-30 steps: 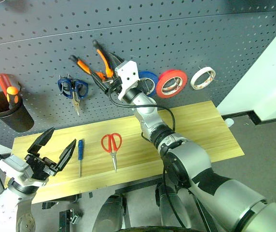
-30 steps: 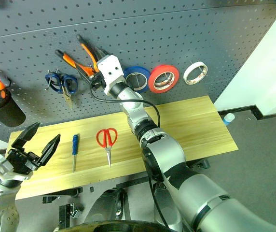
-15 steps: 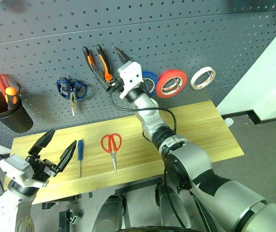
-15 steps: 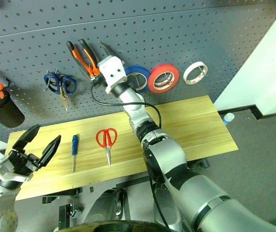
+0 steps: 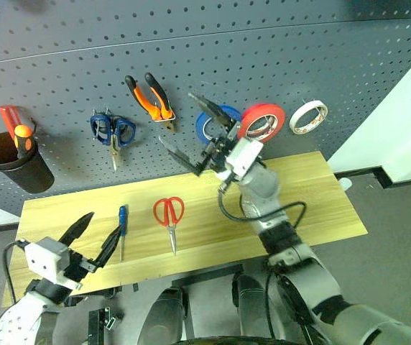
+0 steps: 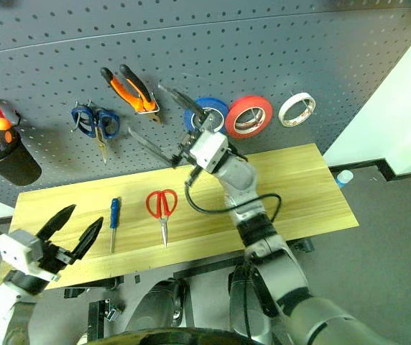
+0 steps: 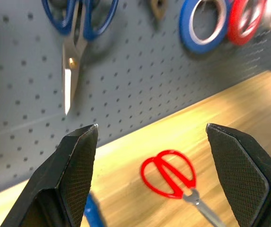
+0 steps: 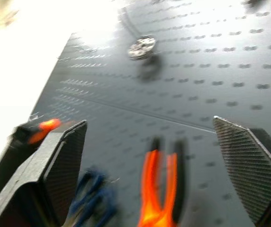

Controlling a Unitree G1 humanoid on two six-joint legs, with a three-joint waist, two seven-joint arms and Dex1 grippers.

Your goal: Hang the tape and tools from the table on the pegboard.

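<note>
Hook pegs (image 5: 107, 111) stick out beyond the blue-handled scissors, so the red-handled scissors (image 5: 169, 213) will hang in front of that pair when the robot slides them on.
The pliers (image 5: 151, 97) hang by their orange-and-black handles on the dark pegboard (image 5: 299, 57). The whitish tape (image 5: 310, 116) hangs at the right end of the row. Red-handled scissors (image 5: 168, 214) and a slim blue-handled screwdriver (image 5: 121, 226) lie on the wooden table (image 5: 313, 194). My right gripper (image 5: 191, 133) is open and empty in front of the board, just right of and below the pliers, clear of them. My left gripper (image 5: 90, 241) is open and empty, low over the table's near left edge; in its wrist view the red scissors (image 7: 171, 175) lie ahead between its fingers (image 7: 78, 156).
Blue-handled scissors (image 5: 112, 133), a blue roll (image 5: 216, 122) and a red roll (image 5: 263, 122) hang on the board too. A dark cup (image 5: 15, 162) holding red and orange-handled screwdrivers hangs at the far left. The table's right half is bare wood.
The pliers shifted a little but still hang tilted on the board, their handles leaning to the left. My right gripper drew back from them, down and to the right. My left gripper sank lower.
</note>
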